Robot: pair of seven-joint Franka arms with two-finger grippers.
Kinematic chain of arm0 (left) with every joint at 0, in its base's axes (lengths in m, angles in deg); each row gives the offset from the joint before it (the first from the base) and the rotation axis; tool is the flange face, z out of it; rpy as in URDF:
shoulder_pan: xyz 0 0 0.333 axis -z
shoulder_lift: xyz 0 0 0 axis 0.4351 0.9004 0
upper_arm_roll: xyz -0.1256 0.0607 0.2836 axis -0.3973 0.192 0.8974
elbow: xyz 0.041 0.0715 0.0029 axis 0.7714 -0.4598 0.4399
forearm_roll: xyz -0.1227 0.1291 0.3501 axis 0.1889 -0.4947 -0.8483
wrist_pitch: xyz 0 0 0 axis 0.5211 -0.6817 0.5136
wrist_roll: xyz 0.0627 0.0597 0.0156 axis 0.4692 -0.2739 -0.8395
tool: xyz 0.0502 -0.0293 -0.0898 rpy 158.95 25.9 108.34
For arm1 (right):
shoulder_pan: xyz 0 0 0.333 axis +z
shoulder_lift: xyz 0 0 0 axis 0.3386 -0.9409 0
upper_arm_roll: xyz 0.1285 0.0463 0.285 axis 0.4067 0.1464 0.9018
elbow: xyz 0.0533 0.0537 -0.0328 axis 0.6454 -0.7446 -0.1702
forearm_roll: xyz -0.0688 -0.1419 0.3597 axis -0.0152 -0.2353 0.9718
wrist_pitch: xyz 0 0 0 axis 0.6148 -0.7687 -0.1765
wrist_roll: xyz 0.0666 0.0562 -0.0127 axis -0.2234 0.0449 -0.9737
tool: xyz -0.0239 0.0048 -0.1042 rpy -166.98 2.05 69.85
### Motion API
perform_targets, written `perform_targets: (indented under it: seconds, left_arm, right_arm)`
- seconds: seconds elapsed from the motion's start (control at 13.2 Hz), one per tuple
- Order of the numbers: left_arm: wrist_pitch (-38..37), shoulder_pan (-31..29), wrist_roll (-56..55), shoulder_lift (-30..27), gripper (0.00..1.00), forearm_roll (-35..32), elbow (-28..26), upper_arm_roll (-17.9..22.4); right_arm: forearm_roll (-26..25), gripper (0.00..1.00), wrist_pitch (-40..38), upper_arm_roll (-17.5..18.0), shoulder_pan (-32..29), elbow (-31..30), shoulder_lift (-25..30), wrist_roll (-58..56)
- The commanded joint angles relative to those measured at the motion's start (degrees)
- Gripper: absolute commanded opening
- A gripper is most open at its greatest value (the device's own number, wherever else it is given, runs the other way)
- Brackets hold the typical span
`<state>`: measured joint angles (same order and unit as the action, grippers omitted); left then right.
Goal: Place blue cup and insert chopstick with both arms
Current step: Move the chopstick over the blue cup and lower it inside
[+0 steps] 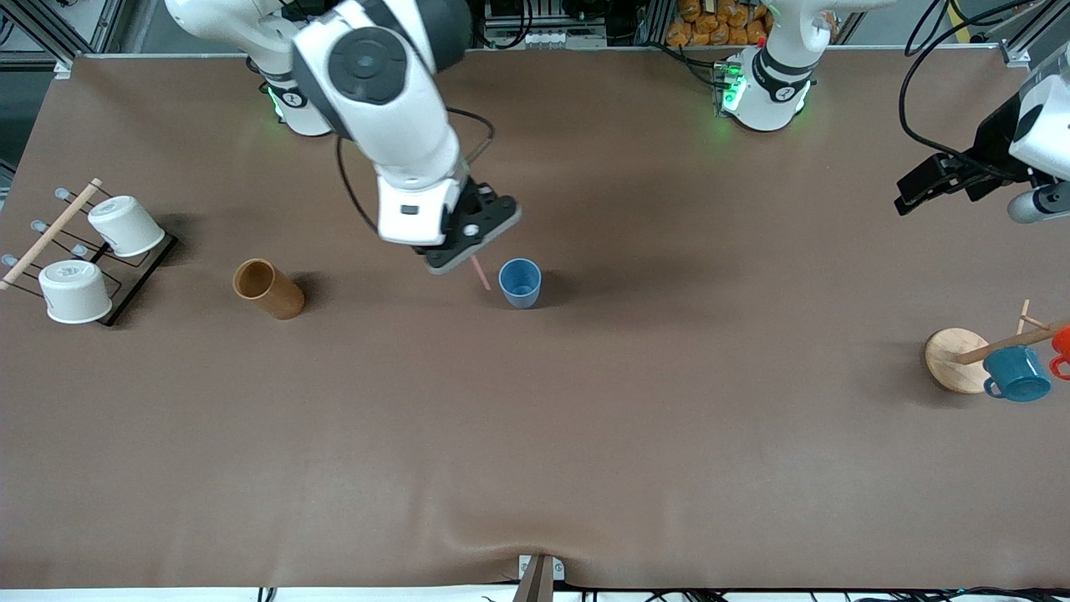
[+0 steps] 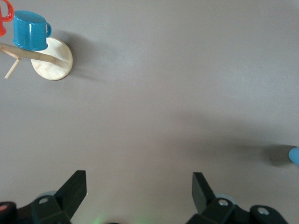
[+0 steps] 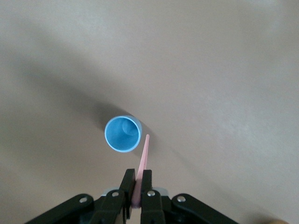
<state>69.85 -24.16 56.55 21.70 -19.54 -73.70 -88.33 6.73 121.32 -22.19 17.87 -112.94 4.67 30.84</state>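
Observation:
The chopstick's tip (image 1: 488, 288) is outside the blue cup's rim, so next my right gripper moves the tip over the cup's opening (image 1: 521, 276) before it lowers the chopstick in.
The blue cup (image 1: 520, 283) stands upright and empty in the middle of the table; it also shows in the right wrist view (image 3: 122, 134). My right gripper (image 1: 458, 256) is shut on the pale-pink chopstick (image 1: 480, 272) and holds it above the table beside the cup, toward the right arm's end. In the right wrist view the chopstick (image 3: 143, 158) sticks out from between the fingertips (image 3: 138, 178), its tip just outside the cup's rim. My left gripper (image 1: 919, 191) is open and empty, up over the left arm's end of the table; its fingers (image 2: 74, 186) show over bare table.
A brown cylindrical holder (image 1: 267, 288) stands upright toward the right arm's end. A rack (image 1: 125, 280) with two white cups and a wooden rod stands at that end. A wooden mug tree (image 1: 957, 359) with a teal mug (image 1: 1016, 374) stands at the left arm's end.

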Motion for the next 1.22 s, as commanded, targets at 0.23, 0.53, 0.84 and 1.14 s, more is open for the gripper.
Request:
perform_targets:
  seconds: [0.23,0.53,0.84,1.14]
  left_arm:
    - [1.0,-0.3,1.3,0.0,1.0,1.2,-0.3,0.3]
    - [1.1,-0.2,1.3,0.4,1.0,1.2,-0.3,0.3]
    - [1.7,-0.3,2.1,0.9,1.0,1.0,-0.3,0.3]
    - [1.7,-0.4,2.1,0.9,1.0,1.0,-0.6,0.4]
  right_arm:
    - [-0.4,0.0,4.6,-0.8,2.5,-2.7,-2.4,0.9]
    - [-0.8,0.0,4.5,-0.8,3.6,-2.5,-2.4,3.7]
    - [-1.6,0.0,4.0,-1.2,2.6,-2.1,-0.9,3.1]
    - [-1.6,0.0,3.2,-1.1,3.6,-2.3,-0.1,3.8]
